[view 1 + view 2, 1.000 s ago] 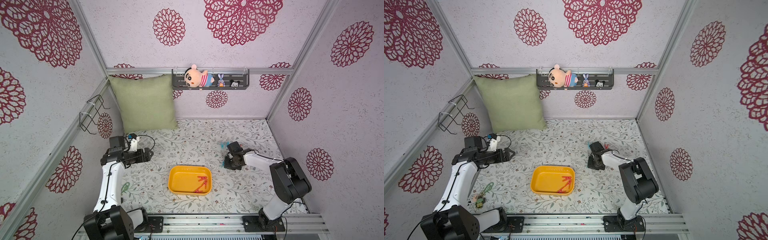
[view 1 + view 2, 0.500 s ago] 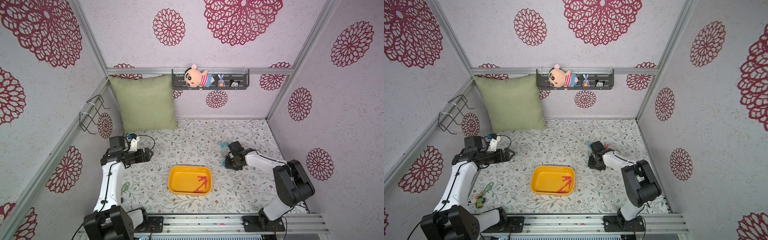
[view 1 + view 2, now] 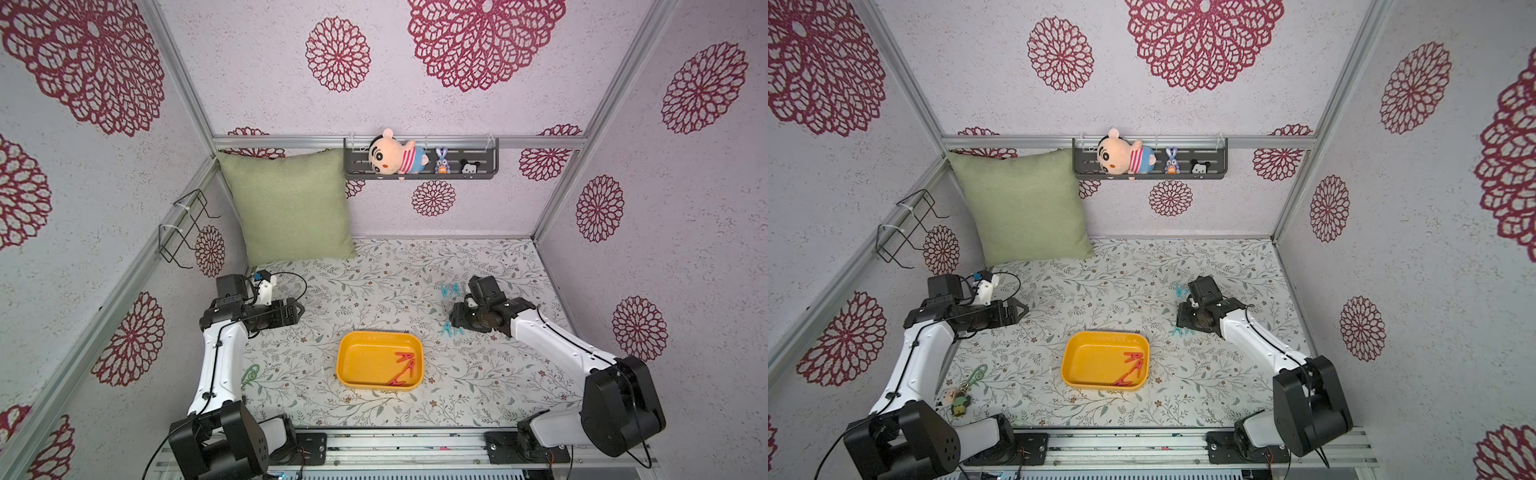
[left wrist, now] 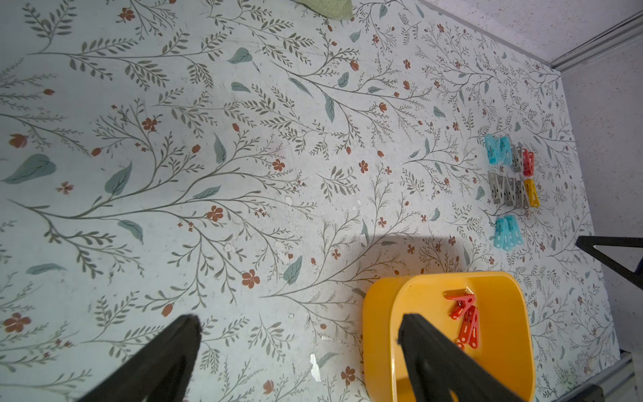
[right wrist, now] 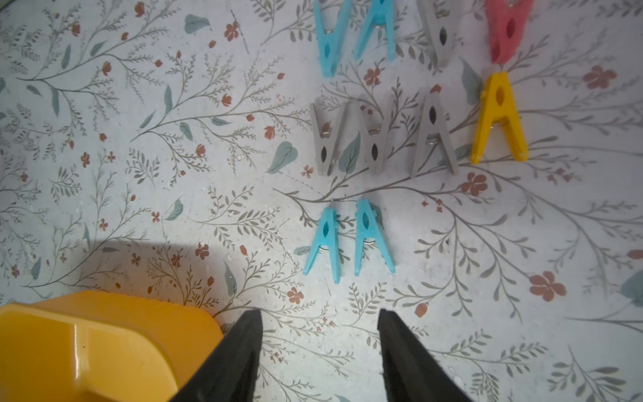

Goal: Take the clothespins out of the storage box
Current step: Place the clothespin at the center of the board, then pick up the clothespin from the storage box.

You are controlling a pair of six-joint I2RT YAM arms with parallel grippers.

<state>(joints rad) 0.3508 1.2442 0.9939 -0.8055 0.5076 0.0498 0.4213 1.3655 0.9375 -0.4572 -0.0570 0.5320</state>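
Red clothespins lie in the storage box's end (image 3: 409, 360) nearest the robot's empty right gripper, so that gripper should keep moving there until its fingers are around one clothespin (image 3: 397, 382).
The yellow storage box (image 3: 345, 357) (image 3: 1069, 357) sits at the front middle of the table, with red clothespins (image 3: 405, 365) (image 3: 1133, 365) (image 4: 464, 320) lying at its right end. More clothespins lie on the table to its right. These are a teal pair (image 5: 348, 240) (image 3: 451, 330), a grey row (image 5: 375, 139), a yellow one (image 5: 499, 118), a red one (image 5: 506, 31) and another teal pair (image 5: 355, 31). My right gripper (image 5: 318, 313) (image 3: 456, 319) hovers open just short of the near teal pair, nothing between its fingers. My left gripper (image 4: 299, 318) (image 3: 297, 309) is wide open and empty, left of the box.
A green pillow (image 3: 291, 208) leans in the back left corner. A dark shelf (image 3: 419, 174) with small toys hangs on the back wall. A wire rack (image 3: 187, 228) is on the left wall. A keychain toy (image 3: 959, 399) lies at the front left.
My right gripper's jaws have gone from shut to open, and its arm has risen. The left arm has not moved.
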